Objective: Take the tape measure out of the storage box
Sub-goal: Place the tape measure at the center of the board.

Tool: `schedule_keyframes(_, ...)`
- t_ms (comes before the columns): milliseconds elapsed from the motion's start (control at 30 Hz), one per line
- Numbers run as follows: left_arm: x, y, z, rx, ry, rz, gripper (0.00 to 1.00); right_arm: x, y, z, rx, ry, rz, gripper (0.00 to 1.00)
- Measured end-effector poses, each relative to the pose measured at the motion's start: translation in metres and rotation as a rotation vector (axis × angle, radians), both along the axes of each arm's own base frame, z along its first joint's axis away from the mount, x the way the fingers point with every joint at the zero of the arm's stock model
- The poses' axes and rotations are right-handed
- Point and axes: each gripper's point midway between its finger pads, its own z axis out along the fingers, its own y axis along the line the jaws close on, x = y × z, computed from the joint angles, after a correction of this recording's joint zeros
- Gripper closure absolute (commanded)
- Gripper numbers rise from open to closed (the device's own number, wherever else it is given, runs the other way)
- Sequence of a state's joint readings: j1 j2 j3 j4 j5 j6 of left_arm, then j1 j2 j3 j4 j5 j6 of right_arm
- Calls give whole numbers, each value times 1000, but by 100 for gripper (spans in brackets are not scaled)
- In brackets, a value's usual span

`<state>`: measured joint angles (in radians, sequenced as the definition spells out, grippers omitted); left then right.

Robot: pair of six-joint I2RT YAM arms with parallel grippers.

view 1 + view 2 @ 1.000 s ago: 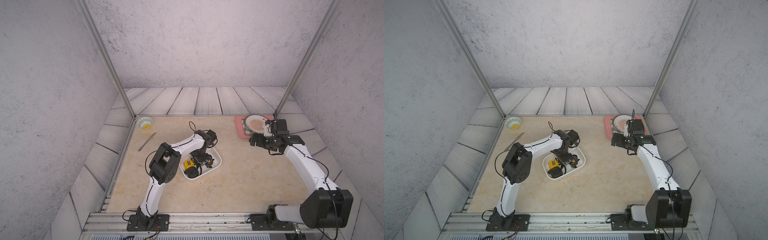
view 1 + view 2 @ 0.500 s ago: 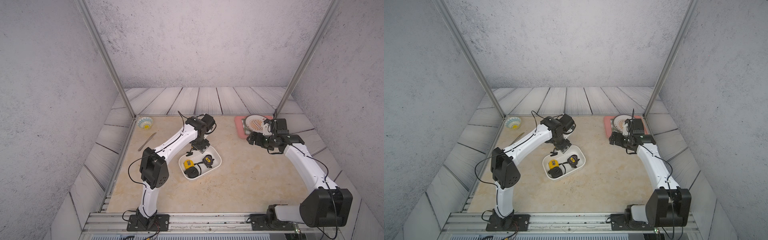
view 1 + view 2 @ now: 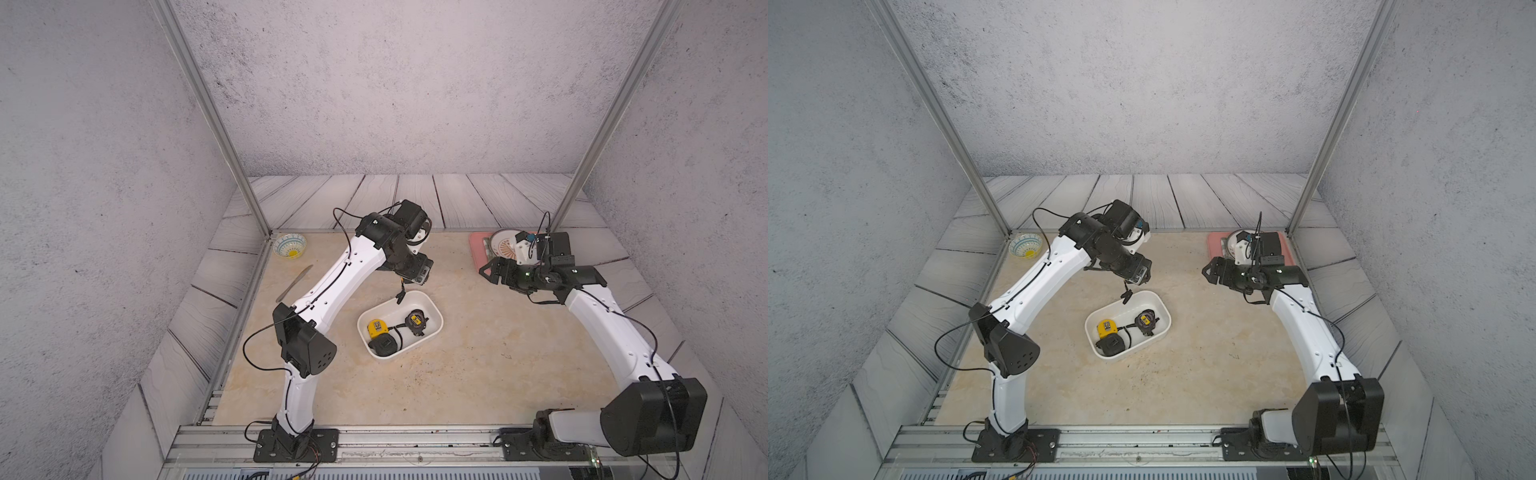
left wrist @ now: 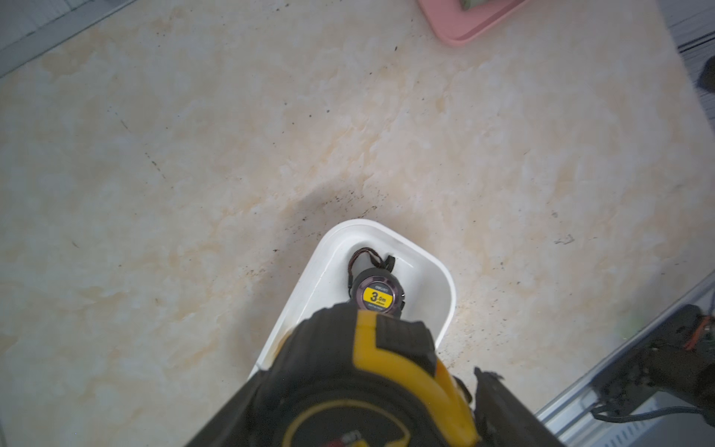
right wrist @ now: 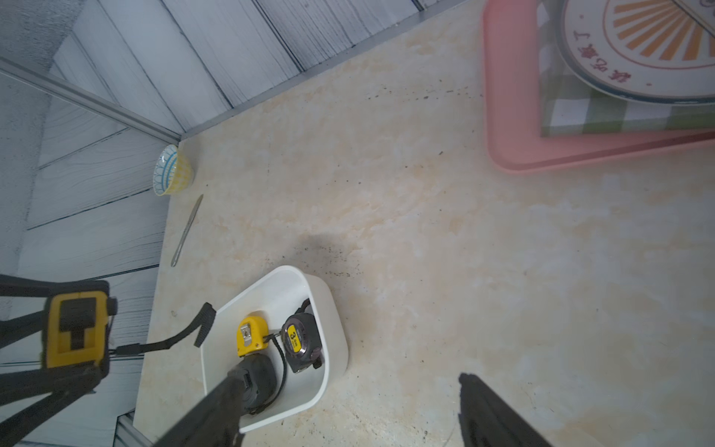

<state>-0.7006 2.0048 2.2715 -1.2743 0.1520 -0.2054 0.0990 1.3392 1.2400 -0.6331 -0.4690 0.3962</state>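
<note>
The robot's left gripper is holding the black-and-yellow tape measure (image 5: 76,330) facing down, away from the open right gripper (image 3: 485,272), so the robot should swing the tape measure across and hand it over.
My left gripper (image 3: 419,272) is shut on a black-and-yellow tape measure (image 4: 371,387), held in the air above the far end of the storage box (image 3: 437,332). Its black strap (image 3: 400,296) dangles over the box rim. This white tub sits mid-table in both top views. Inside it lie a yellow tape measure (image 3: 376,329), a black one (image 3: 384,345) and a dark one with a yellow label (image 3: 417,322). In the right wrist view the held tape measure (image 5: 75,334) shows between the left fingers. My right gripper (image 3: 484,270) hovers open and empty, to the right of the box.
A blue-patterned bowl (image 3: 290,245) stands in the far left corner, with a thin metal tool (image 3: 294,282) lying just in front of it. A pink tray (image 3: 477,251) carrying a round plate (image 3: 505,247) sits at the far right, behind my right wrist.
My left arm has risen out of the storage box and swung back, carrying the black-and-yellow tape measure. My right gripper has shifted slightly left.
</note>
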Motion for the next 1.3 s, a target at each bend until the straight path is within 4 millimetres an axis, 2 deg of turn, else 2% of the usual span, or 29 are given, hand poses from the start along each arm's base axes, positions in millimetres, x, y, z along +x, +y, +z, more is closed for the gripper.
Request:
schedule_keyframes(167,-1,-11,9,-151,107,84,100,-3,18,7,19,-24,60,14)
schedule_keyframes(300,10,-20,17,-291,192,177,100,-11,39,7,10,-43,133,14)
schedule_keyframes(467,25,-29,13,-411,310,294,100,-24,62,6,-9,-78,213,15)
schedule_keyframes(567,30,-37,4,-488,408,362,100,-30,70,14,-18,-121,238,16)
schedule_keyframes(800,37,-53,-52,-614,651,571,100,-28,83,35,-40,-242,241,17)
schedule_keyframes(900,41,-58,-60,-657,698,621,100,-27,88,37,-51,-263,241,17)
schedule_keyframes(1000,47,-63,-49,-715,703,638,100,-26,93,37,-63,-275,241,17)
schedule_keyframes(1167,54,-68,-1,-851,678,626,100,-20,97,32,-81,-279,221,17)
schedule_keyframes(1300,52,-70,23,-913,686,617,100,-15,96,25,-96,-271,198,18)
